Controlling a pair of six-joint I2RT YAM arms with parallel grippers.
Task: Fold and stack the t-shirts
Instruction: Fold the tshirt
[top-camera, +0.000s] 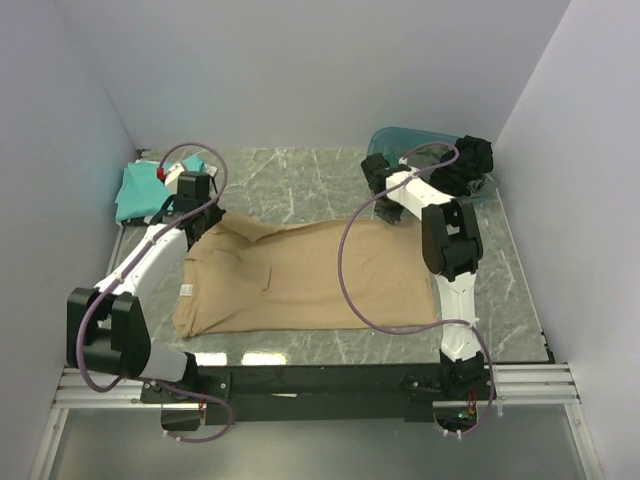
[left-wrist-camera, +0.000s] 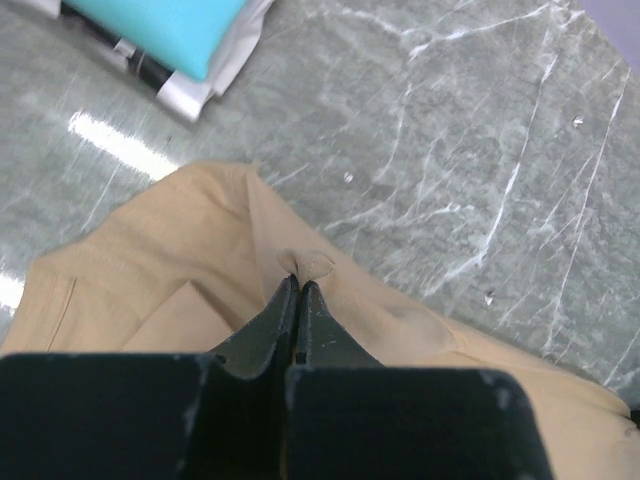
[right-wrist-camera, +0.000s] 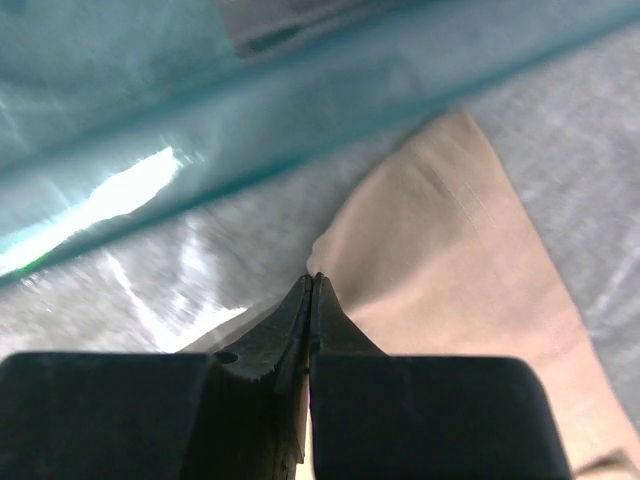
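Observation:
The tan t-shirt's far edge (top-camera: 320, 224) is stretched between my grippers, so my left gripper keeps pulling it over the t-shirt's middle (top-camera: 240, 279) and lets go there.
The tan t-shirt (top-camera: 300, 275) lies spread across the middle of the table, with its small white neck label (top-camera: 186, 290) at the left. My left gripper (top-camera: 203, 222) is shut on a pinch of its far left edge (left-wrist-camera: 305, 265). My right gripper (top-camera: 388, 213) is shut on its far edge, a little left of the far right corner (right-wrist-camera: 330, 245). A folded teal t-shirt (top-camera: 150, 185) lies on a white one at the far left; both show in the left wrist view (left-wrist-camera: 170, 25).
A clear teal bin (top-camera: 420, 150) stands at the far right, holding dark garments (top-camera: 470, 160); its wall (right-wrist-camera: 200, 90) is just beyond my right gripper. Grey walls close in on the left, the back and the right.

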